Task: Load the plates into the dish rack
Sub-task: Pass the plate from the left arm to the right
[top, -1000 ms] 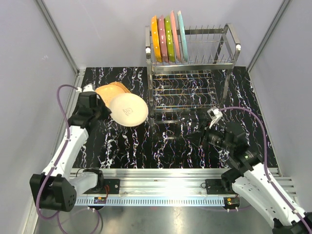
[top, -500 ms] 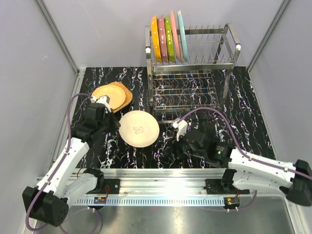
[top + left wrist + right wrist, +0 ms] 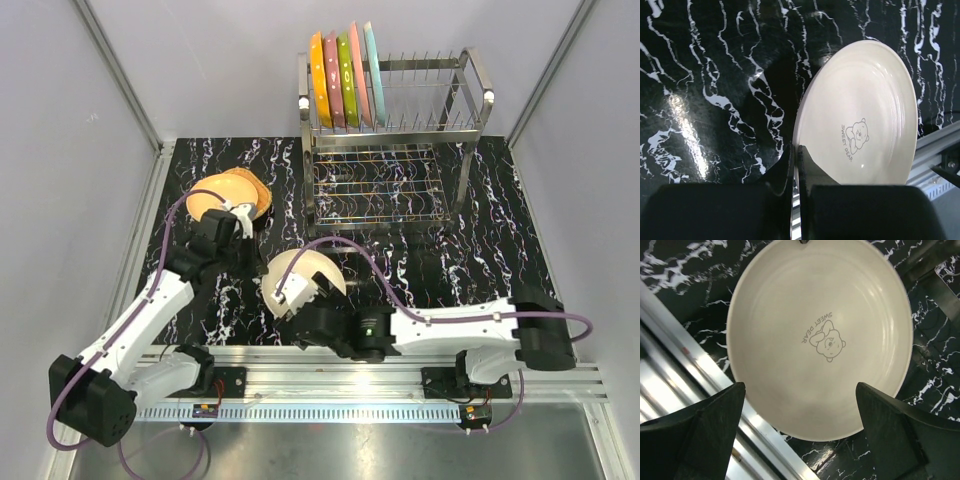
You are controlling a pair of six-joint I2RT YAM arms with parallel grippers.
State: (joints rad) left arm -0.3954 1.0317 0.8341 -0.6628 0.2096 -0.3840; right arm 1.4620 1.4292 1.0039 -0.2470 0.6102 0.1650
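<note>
My right gripper needs to swing around and pinch the plate's near rim (image 3: 276,312) edge-on before my left gripper opens, because the right gripper's open fingers are facing the cream plate's broad side (image 3: 807,375).
A cream plate (image 3: 310,272) printed with a small bear is held off the table in front of the dish rack (image 3: 392,140). My left gripper (image 3: 256,258) is shut on its left rim; the left wrist view shows the fingers (image 3: 796,156) pinching the plate (image 3: 860,115) edge-on. My right gripper (image 3: 303,300) stands wide open at the plate's near edge. In the right wrist view its fingers (image 3: 715,415) straddle the plate (image 3: 820,335) without touching it. Several plates (image 3: 345,78), orange, pink, green and light blue, stand upright in the rack's upper tier. A tan stack (image 3: 228,192) lies at back left.
The right arm (image 3: 450,325) lies low across the table's near side from right to left. A metal rail (image 3: 330,365) runs along the near edge just below the plate. The rack's right prongs (image 3: 430,95) and lower tier (image 3: 378,185) hold nothing.
The left arm has carried the cream plate from the tan stack rightward and nearer. The right arm has swung left to the plate, and its jaws have opened wide.
</note>
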